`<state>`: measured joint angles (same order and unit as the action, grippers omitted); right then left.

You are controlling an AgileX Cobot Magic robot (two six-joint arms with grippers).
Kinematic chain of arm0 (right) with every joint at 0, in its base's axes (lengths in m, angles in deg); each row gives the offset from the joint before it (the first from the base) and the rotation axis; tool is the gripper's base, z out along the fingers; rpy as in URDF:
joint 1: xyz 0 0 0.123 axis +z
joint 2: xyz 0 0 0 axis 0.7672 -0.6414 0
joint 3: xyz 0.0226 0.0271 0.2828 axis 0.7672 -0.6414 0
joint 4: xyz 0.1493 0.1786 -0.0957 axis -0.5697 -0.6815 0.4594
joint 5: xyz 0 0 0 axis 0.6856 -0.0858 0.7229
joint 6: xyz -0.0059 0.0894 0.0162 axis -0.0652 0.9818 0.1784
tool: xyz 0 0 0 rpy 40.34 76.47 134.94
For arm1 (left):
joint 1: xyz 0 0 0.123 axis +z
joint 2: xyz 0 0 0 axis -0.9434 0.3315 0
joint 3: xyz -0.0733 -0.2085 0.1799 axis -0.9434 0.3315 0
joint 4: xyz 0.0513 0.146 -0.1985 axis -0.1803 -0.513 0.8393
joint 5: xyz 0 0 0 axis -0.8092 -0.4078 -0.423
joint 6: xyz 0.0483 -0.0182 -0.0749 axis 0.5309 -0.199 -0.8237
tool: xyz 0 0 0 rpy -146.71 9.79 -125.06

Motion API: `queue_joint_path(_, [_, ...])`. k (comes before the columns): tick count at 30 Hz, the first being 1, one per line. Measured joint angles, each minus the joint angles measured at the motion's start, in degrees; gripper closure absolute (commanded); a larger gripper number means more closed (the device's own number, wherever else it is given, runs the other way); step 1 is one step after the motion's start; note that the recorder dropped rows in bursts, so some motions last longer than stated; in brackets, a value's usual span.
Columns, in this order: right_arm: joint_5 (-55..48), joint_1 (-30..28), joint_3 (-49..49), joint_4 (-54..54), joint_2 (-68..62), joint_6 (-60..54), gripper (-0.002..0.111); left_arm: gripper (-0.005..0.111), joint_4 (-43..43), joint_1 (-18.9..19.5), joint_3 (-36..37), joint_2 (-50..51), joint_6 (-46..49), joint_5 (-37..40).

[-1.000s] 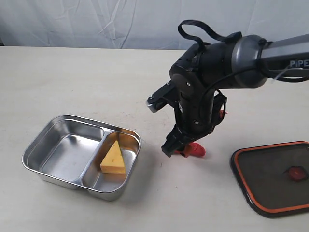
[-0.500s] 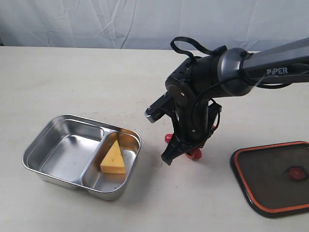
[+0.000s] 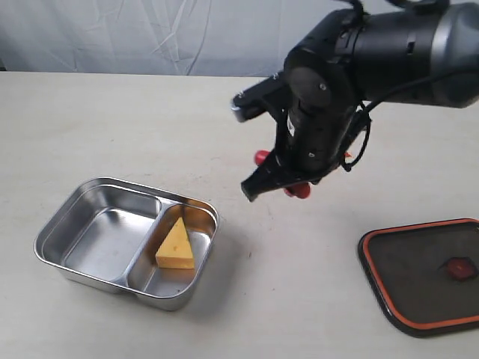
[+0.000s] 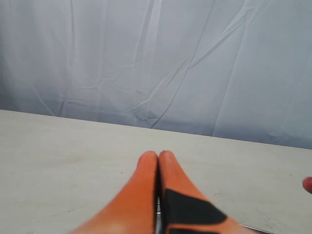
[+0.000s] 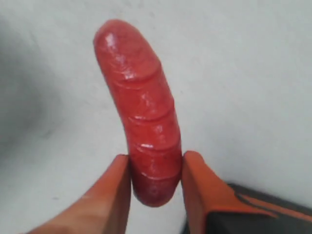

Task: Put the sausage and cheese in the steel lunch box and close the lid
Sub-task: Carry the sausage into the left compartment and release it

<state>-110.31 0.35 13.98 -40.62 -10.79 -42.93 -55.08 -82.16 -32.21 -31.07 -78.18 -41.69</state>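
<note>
The sausage is pinched at one end (image 5: 141, 97) and the box's larger compartment (image 3: 106, 241) is open and empty, so my right gripper should keep going toward that compartment and let go there.
The glossy red sausage (image 5: 144, 112) is pinched at one end between the orange fingers of my right gripper (image 5: 156, 163), which is shut on it. In the exterior view the sausage (image 3: 299, 190) hangs above the table, to the right of the steel lunch box (image 3: 112, 181), its two ends showing from behind the black wrist. The yellow cheese (image 3: 177, 244) lies in the box's narrower right compartment. The dark lid (image 3: 419, 277) with its orange rim lies flat at the right edge of the table. My left gripper (image 4: 158, 155) is shut on nothing and out of the exterior view.
The box's larger left compartment (image 3: 101, 235) holds nothing. A pale wrinkled curtain (image 3: 150, 34) backs the table. Bare tabletop (image 3: 299, 284) lies between the box and the lid.
My right gripper closed on the sausage on the table, then rose with it and shifted slightly toward the back. The box, cheese and lid have not moved.
</note>
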Motion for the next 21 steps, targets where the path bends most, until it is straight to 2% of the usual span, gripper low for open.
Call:
queue_joint_path(4, [6.46,4.97,2.66,-7.08,1.5,-4.89,0.109,0.107,0.0,0.0,0.0,0.0,0.0,0.0])
queue_joint_path(8, [10.88,9.8,8.02,-14.66,-2.34,-10.25,0.109,0.107,0.0,0.0,0.0,0.0,0.0,0.0])
queue_joint_path(16, [8.43,11.18,22.23,-26.09,-17.51,-17.6,0.109,0.107,0.0,0.0,0.0,0.0,0.0,0.0])
queue_joint_path(21, [6.13,11.36,24.86,-28.96,-22.3,-19.46,0.109,0.107,0.0,0.0,0.0,0.0,0.0,0.0])
